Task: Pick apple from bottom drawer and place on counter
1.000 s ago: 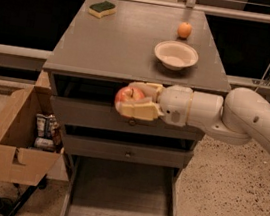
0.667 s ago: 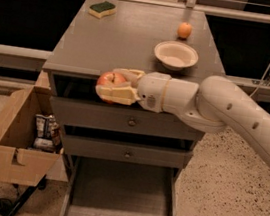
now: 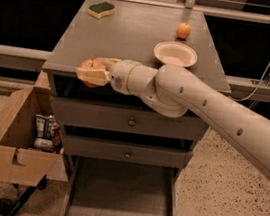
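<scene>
The apple is hanging at the counter's front edge [image 3: 71, 72], about as high as the counter's surface. My gripper should raise the apple clear before lowering it onto the counter [image 3: 78, 46].
The red apple [image 3: 91, 66] is held in my gripper [image 3: 96, 71] at the front left edge of the counter [image 3: 131, 33], about level with its surface. The pale fingers [image 3: 93, 76] are shut on the apple from the right. My white arm [image 3: 209, 116] reaches in from the lower right across the cabinet front. The bottom drawer [image 3: 119, 206] is pulled out at the bottom of the view, and its grey floor shows nothing in it.
On the counter are a pale bowl [image 3: 175, 53], a small orange fruit [image 3: 183, 30] behind it and a green and yellow sponge [image 3: 101, 9] at the back left. Two shallow drawers with knobs [image 3: 131, 122] are shut. A cardboard box [image 3: 25, 136] stands left of the cabinet.
My gripper has carried the apple up and to the left, from in front of the top drawer to the counter's front left edge.
</scene>
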Available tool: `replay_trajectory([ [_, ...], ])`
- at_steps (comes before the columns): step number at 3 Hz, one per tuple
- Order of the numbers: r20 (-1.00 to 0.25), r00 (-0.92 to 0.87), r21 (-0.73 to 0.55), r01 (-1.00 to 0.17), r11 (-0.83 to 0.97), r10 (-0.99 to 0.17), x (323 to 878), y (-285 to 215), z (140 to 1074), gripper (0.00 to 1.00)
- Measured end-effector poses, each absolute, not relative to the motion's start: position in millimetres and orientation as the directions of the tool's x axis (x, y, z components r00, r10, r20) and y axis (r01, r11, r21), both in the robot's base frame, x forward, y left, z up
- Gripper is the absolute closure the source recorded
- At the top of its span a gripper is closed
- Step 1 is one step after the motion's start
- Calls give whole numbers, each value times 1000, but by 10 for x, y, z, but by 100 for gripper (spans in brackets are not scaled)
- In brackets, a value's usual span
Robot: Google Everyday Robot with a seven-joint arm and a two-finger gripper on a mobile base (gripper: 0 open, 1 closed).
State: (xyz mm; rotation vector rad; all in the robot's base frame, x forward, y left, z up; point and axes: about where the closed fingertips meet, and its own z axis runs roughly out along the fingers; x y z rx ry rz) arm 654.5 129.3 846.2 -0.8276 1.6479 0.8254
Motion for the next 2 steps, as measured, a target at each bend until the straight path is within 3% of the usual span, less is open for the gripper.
replay_trajectory([
  [2,-975,-195,105,-823,558,-104,6681,1334,8444,100],
])
